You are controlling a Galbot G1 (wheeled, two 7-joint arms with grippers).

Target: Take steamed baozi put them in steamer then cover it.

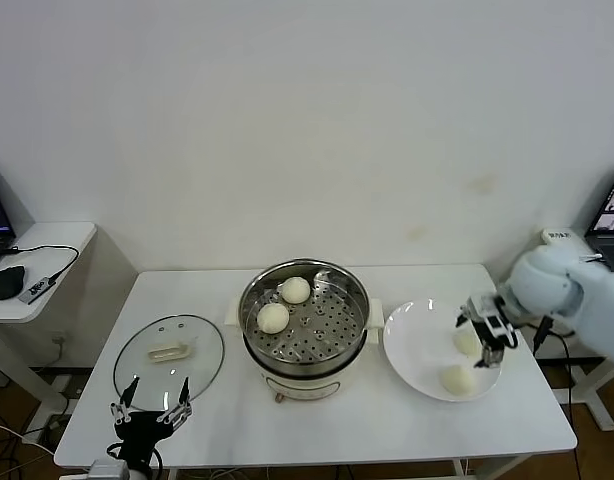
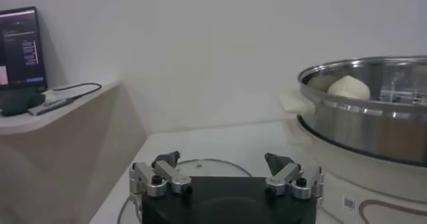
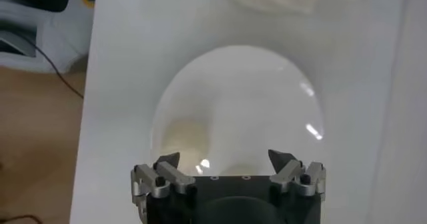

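A part of the white plate can be seen between the two baozi, so the nearer baozi point(image 1: 456, 380) will come away by itself when the robot lifts it.
The steamer point(image 1: 305, 322) stands mid-table with its perforated tray bare to view, and two steamed baozi point(image 1: 295, 290) point(image 1: 273, 318) lie in it. Two more baozi point(image 1: 466, 341) point(image 1: 456, 379) lie on a white plate point(image 1: 417, 350) to its right. My right gripper point(image 1: 487, 345) hovers open just above the plate, close beside the farther baozi. In the right wrist view the right gripper point(image 3: 225, 159) is open over the plate point(image 3: 267, 92), with a blurred baozi point(image 3: 185, 135) beside one finger. The cover point(image 1: 169, 355) lies flat on the table's left. My left gripper point(image 1: 152, 412) waits open at the front edge near it.
A side table point(image 1: 47, 250) with a mouse and cable stands at the far left, and a laptop point(image 1: 612, 215) at the far right. In the left wrist view the steamer point(image 2: 373, 119) rises to one side with a baozi point(image 2: 348, 87) showing over its rim.
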